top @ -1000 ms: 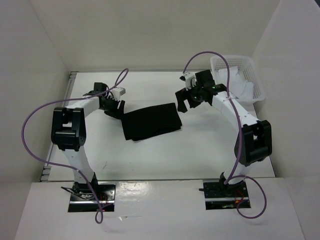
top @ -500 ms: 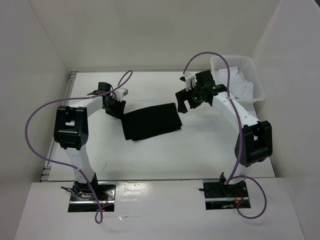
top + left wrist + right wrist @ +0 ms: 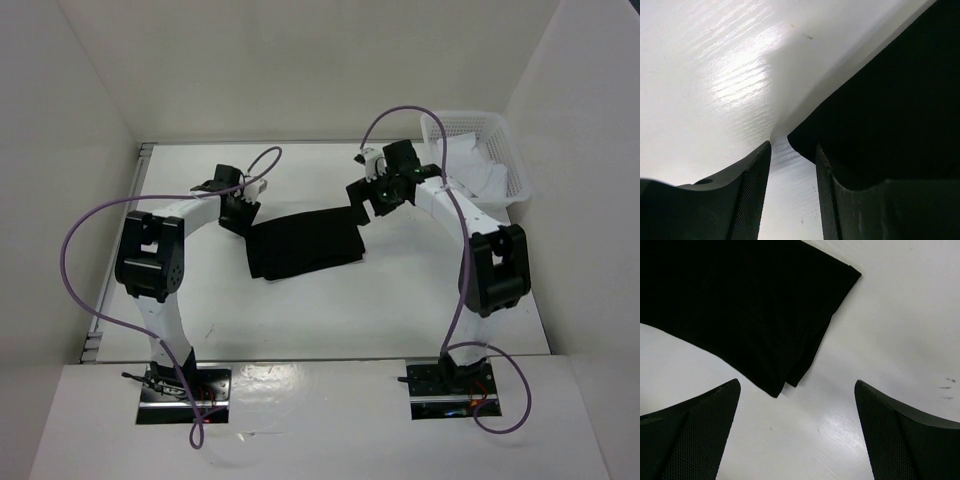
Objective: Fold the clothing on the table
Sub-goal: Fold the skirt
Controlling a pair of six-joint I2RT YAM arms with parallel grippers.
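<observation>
The layered edges point(image 3: 809, 351) are close together, so I expect the black clothing's whole end point(image 3: 347, 236) to turn over in one piece when I bring its far corner across.
The black clothing point(image 3: 305, 245) lies folded into a flat rectangle on the white table point(image 3: 300, 320). My left gripper point(image 3: 240, 213) is low at its far left corner. In the left wrist view the clothing point(image 3: 890, 95) fills the right side. Its corner tip reaches in between the tips of the left gripper's narrowed jaws. My right gripper point(image 3: 362, 203) hovers wide open over the far right corner. The right wrist view shows the clothing point(image 3: 740, 305) with layered edges, just above the right gripper point(image 3: 796, 386).
A white lattice basket point(image 3: 450, 128) holding white cloth pieces point(image 3: 492, 180) stands at the far right corner. White walls enclose the table on three sides. A metal rail point(image 3: 140, 175) runs along the left edge.
My left gripper has slid right to the clothing's far left corner and its jaws have narrowed. The right gripper has shifted slightly left toward the far right corner, still wide open.
</observation>
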